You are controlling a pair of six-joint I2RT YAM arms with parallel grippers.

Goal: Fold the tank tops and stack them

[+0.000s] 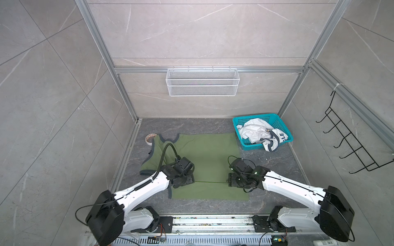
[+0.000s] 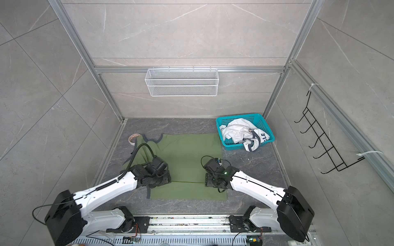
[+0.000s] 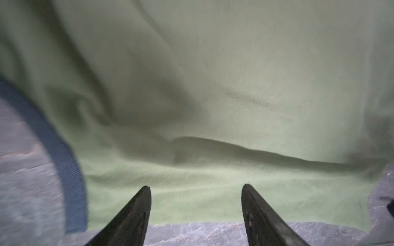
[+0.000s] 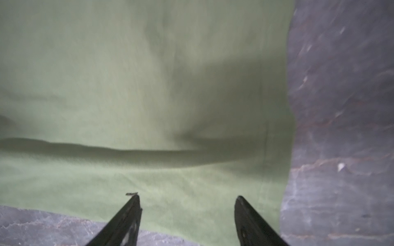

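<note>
The olive green tank top has a ridge running across it (image 1: 211, 182), so the robot's right gripper should hold the bottom corner (image 1: 245, 197) while the left gripper pulls the far strap before the tank top is folded.
The olive green tank top (image 1: 204, 153) (image 2: 187, 153) lies spread on the dark table, its grey-trimmed neck at the far left. A low ridge in the cloth (image 3: 255, 149) (image 4: 128, 152) runs across it between my two grippers. My left gripper (image 1: 187, 181) (image 3: 196, 187) hovers open over the near hem beside the grey armhole trim (image 3: 70, 170), holding nothing. Over the near right corner of the cloth, my right gripper (image 1: 232, 181) (image 4: 187, 197) is also open and empty. The white tank top (image 1: 255, 132) (image 2: 238, 131) lies crumpled in the teal basket.
The teal basket (image 1: 277, 122) (image 2: 261, 121) stands at the table's far right. A tape roll (image 1: 151, 138) lies by the green top's far left corner. A white wire basket (image 1: 202, 83) hangs on the back wall, and a black hook rack (image 1: 351, 138) on the right wall.
</note>
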